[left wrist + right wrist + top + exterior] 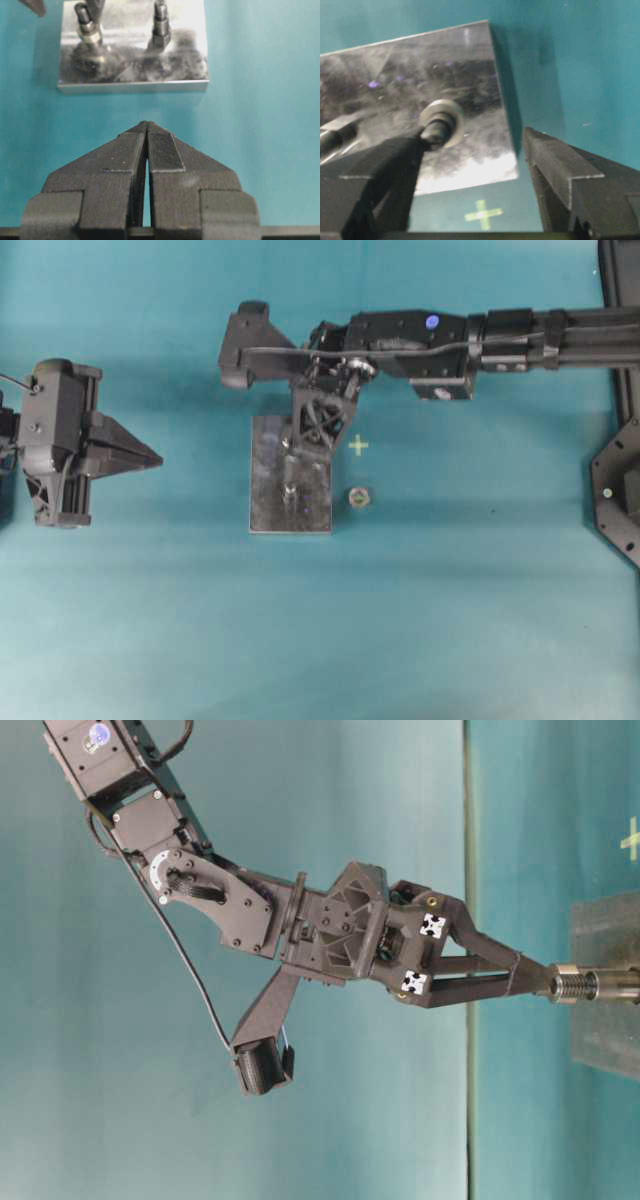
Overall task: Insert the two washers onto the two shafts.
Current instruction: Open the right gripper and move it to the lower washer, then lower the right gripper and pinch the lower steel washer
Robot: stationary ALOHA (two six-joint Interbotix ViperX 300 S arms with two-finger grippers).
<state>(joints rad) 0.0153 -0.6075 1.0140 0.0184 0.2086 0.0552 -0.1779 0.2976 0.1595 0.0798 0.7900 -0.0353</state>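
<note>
Another washer lies flat around the other shaft. So I expect the loose washer to slide down to the plate once I lower it over the empty shaft.
A silver washer sits round the lower part of a dark upright shaft on the metal plate. In the left wrist view the washer rings the left shaft, above the plate. My right gripper hangs over the plate, open; its left finger reaches up to the shaft, the right finger stands wide apart. From table level the washer lies just off the fingertips. My left gripper rests shut and empty, left of the plate.
A second shaft with a hex nut stands on the same plate. A loose washer lies on the teal cloth just right of the plate, below a yellow cross mark. The left gripper sits well clear.
</note>
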